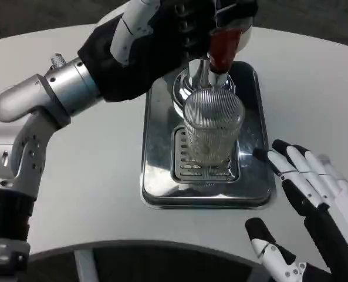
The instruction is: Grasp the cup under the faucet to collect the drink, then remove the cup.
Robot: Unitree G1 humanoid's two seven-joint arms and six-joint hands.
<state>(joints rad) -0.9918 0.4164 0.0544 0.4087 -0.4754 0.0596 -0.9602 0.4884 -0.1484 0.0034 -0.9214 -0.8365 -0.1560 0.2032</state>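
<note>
The cup [213, 124] looks clear all the way down to its base [210, 156], so it should be empty and partly fill from the spout while I hold it.
A clear ribbed glass cup [212, 126] stands upright on the drain grate [204, 169] of a shiny steel drip tray [159, 176], directly under the faucet spout. My left hand [162, 41] reaches over the top of the tray and grips the dispenser's red tap handle [223, 47]. Low at the right, my right hand [306, 205] hovers with fingers spread, its fingertips just beside the tray's right rim and a little short of the cup. It holds nothing. The liquid level inside the cup is too hard to tell.
The chrome faucet column [198, 79] rises behind the cup. The round white table [85, 176] curves away at the front, with dark floor beyond its near edge and at the top corners.
</note>
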